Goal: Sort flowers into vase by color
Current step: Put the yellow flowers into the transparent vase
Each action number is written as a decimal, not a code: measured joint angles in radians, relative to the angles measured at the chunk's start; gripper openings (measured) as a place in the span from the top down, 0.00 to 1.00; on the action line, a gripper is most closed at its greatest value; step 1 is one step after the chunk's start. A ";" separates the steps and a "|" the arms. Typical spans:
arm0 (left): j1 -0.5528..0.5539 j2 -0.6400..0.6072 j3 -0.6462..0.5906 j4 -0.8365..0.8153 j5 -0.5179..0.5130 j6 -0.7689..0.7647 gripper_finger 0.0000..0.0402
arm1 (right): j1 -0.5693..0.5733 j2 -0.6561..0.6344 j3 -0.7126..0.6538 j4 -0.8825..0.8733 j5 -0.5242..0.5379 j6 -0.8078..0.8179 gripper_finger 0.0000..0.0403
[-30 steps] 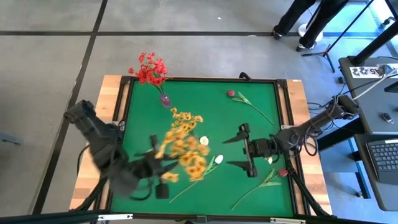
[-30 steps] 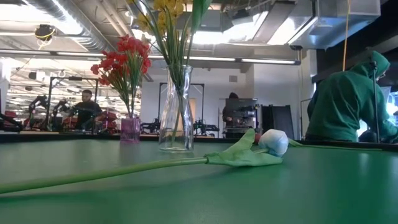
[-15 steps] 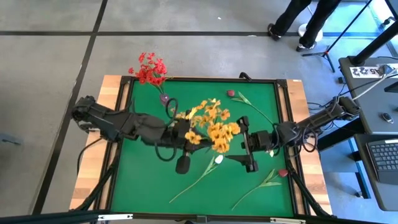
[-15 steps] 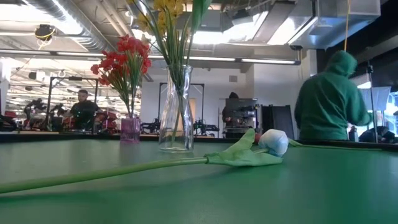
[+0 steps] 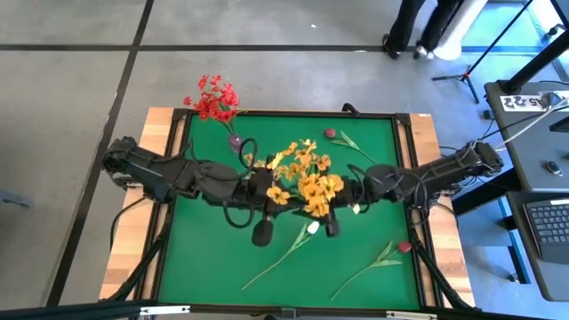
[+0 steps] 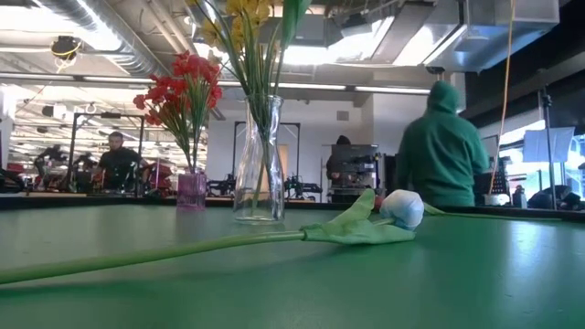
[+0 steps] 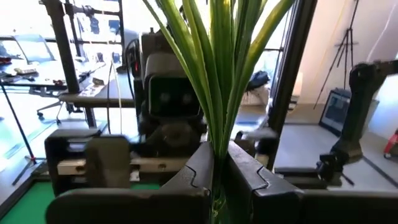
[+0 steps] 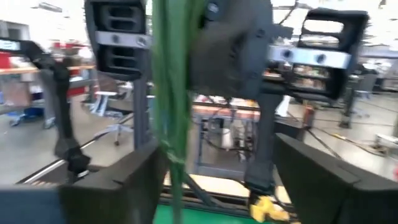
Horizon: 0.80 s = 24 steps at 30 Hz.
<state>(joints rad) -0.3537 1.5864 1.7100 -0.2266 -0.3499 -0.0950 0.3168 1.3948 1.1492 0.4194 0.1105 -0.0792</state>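
The green stems (image 7: 219,134), pinched by my left gripper, are inside my right gripper's open fingers, so they should grip the stems (image 8: 176,158) before my left gripper retreats.
The yellow-orange spray (image 5: 307,178) stands upright, its stems (image 6: 260,82) down in a clear glass vase (image 6: 259,174) mid-table. My left gripper (image 5: 271,191) (image 7: 214,180) is shut on the stems of a second yellow-orange spray, out of the vase. My right gripper (image 5: 336,212) (image 8: 217,177) is open, its fingers standing on either side of the same stems (image 8: 171,93); whether one touches them I cannot tell. The red spray (image 5: 213,100) (image 6: 178,91) stands in a small purple vase (image 6: 192,189). A white tulip (image 5: 311,228) (image 6: 402,208) and two dark pink rose buds (image 5: 330,133) (image 5: 404,247) lie flat on the green mat. My left gripper pinches the bundle of green stems and leaves (image 7: 216,158) between its two fingers, coming level from the table's left with the fingers across the stems. The spray stands upright in the hold, with its lower ends free in the air.
A raised black frame (image 5: 404,116) edges the green mat. The tulip's long stem (image 5: 271,265) runs toward the near edge, and the rose stems (image 5: 369,158) (image 5: 364,274) lie on the right half. A person in a green hoodie (image 6: 443,146) stands beyond the table.
My left arm has swung from the near-left corner to the middle, and in the high view the second yellow-orange spray shifted right and toward the far edge with it. My right gripper, still open, moved left up to the stems. In the low view the vase kept its place.
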 joint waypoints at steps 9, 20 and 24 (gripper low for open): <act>-0.016 0.000 0.000 -0.075 -0.078 -0.002 0.97 | 0.003 -0.013 0.003 -0.027 -0.033 -0.027 0.78; -0.047 0.000 0.000 -0.123 -0.312 0.024 0.86 | 0.002 -0.019 0.003 -0.088 0.056 -0.056 0.95; -0.082 0.000 0.005 -0.151 -0.411 0.052 0.73 | 0.004 -0.039 0.001 -0.109 0.113 -0.086 0.95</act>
<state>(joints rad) -0.4352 1.5864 1.7152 -0.3773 -0.7607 -0.0433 0.3206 1.3554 1.1501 0.3103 0.2239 -0.1648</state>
